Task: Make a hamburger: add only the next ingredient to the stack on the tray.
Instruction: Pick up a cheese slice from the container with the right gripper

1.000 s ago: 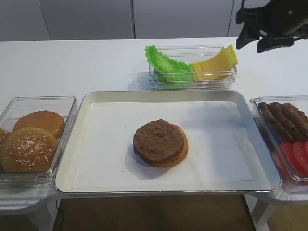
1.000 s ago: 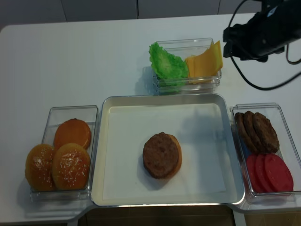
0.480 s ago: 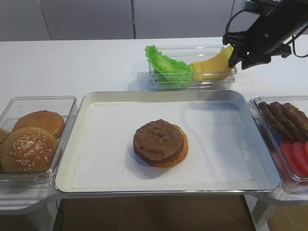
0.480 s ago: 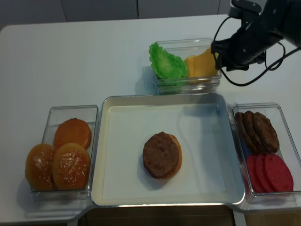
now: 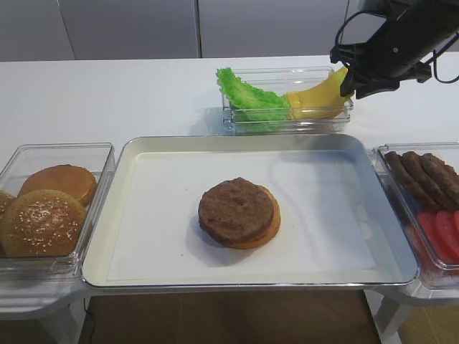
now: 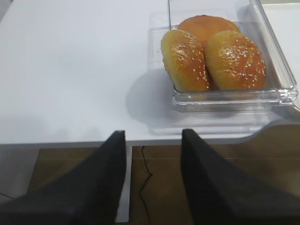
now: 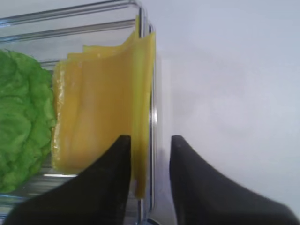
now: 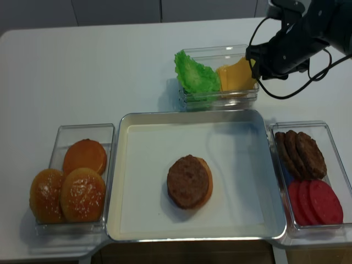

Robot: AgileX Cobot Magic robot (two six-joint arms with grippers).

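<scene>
I expect the outermost cheese slice [image 8: 245,73] to stay a nearly straight sheet when I carry it, since its upper edge [image 7: 144,79] stands up along the container's side.
Yellow cheese slices [image 5: 319,97] [image 7: 103,122] lean upright in the right half of a clear container [image 8: 220,99], beside the lettuce. My right gripper [image 7: 150,139] [image 5: 351,82] [image 8: 254,63] is at that container's right end, open. Its fingers straddle the outermost slice [image 7: 143,108] and the container wall. The left finger touches the slice; the right finger stands clear of the wall. The stack, a brown patty [image 5: 235,210] on a bottom bun [image 5: 267,228], sits mid-tray [image 5: 107,215]. My left gripper [image 6: 153,133] hangs open and empty over the table's front edge.
Green lettuce [image 5: 247,97] fills the left half of the cheese container. A clear box of bun tops [image 5: 43,208] [image 6: 213,56] stands left of the tray. Another box at the right holds patties [image 5: 423,175] and tomato slices [image 5: 441,233].
My right gripper came down and leftwards from above the table to the cheese container's right end. Its jaws have narrowed around the outer slice.
</scene>
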